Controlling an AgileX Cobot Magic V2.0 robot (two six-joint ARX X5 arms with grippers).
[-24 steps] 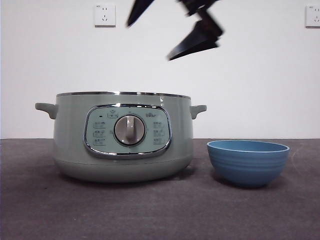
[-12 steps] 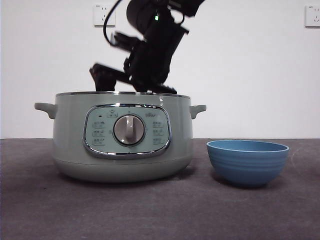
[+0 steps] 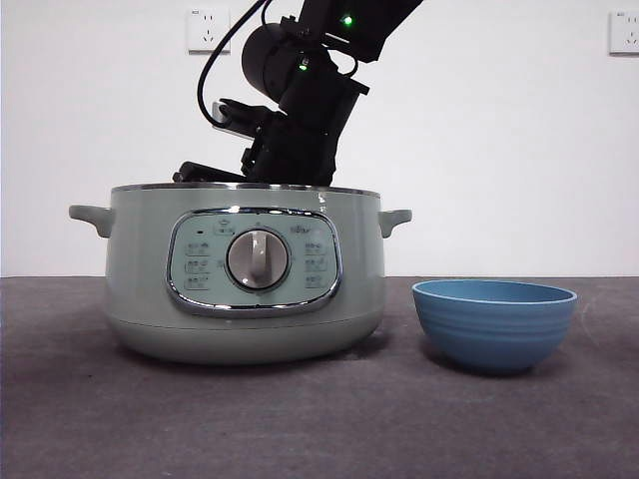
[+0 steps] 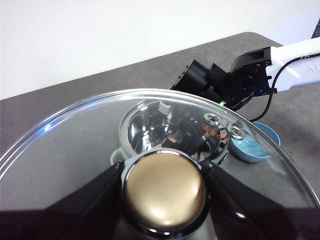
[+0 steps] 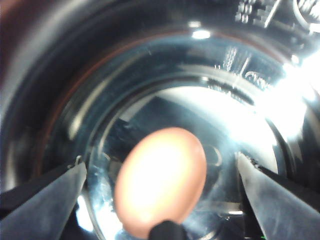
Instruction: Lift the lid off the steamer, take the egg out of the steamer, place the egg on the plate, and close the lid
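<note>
My gripper will make the blue bowl (image 3: 494,325) slide a little when it puts the egg inside, because the bowl is deep with steep sides (image 3: 435,327) around a small opening.
The steamer (image 3: 245,289) stands open on the table, left of centre. The blue bowl (image 3: 495,324) sits to its right. My left gripper (image 4: 164,176) is shut on the knob (image 4: 165,192) of the glass lid (image 4: 75,145) and holds it in the air off to the side of the steamer (image 4: 150,125), out of the front view. My right arm (image 3: 300,110) reaches down into the steamer from above. In the right wrist view my right gripper (image 5: 161,162) is open inside the shiny pot, one jaw on each side of the brown egg (image 5: 162,185), not touching it.
The dark table (image 3: 319,419) runs in front of the steamer and bowl. Two wall sockets (image 3: 209,30) (image 3: 624,32) sit on the white wall behind. The bowl also shows in the left wrist view (image 4: 255,145), beside the right arm (image 4: 225,82).
My right arm has come down from high above and lowered its gripper into the steamer. The steamer and bowl have not moved.
</note>
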